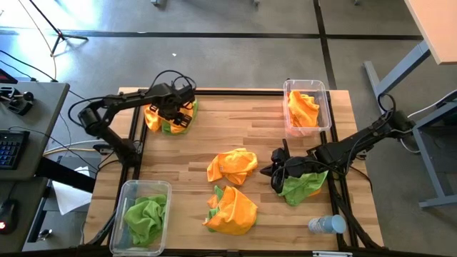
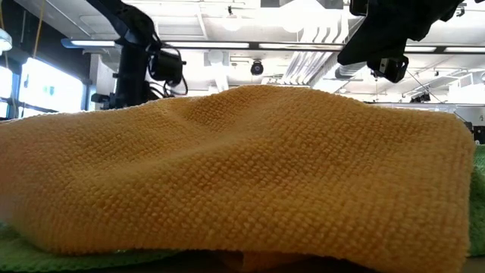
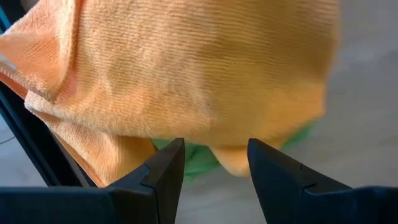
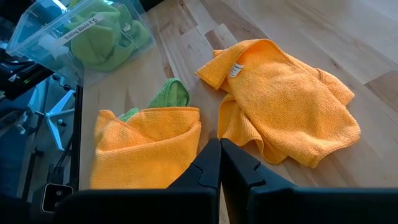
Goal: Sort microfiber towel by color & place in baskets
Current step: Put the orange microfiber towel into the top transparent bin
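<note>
Green towel (image 3: 198,160) shows from under the orange towel's edge in front of my open left gripper. Next, I move outward, then pinch the orange towel alone (image 3: 231,157).
A heap of one orange and one lime green microfiber towel (image 1: 170,118) lies at the table's far left. My left gripper (image 1: 178,107) hangs open over it, pointing down. In the left wrist view the orange towel (image 3: 186,68) is close ahead of my left gripper (image 3: 214,155), with green (image 3: 199,158) peeking from under it. My right gripper (image 1: 275,171) is shut and holds nothing, right of centre. A green towel (image 1: 303,184) lies under its arm. One basket (image 1: 323,107) at the far right holds orange towels. The other basket (image 1: 128,196) at the near left holds green ones.
A loose orange towel (image 1: 232,165) lies mid-table. An orange towel over a green one (image 1: 230,209) lies nearer the front and fills the low view (image 2: 242,174). A clear bottle with a blue cap (image 1: 327,225) lies at the near right corner.
</note>
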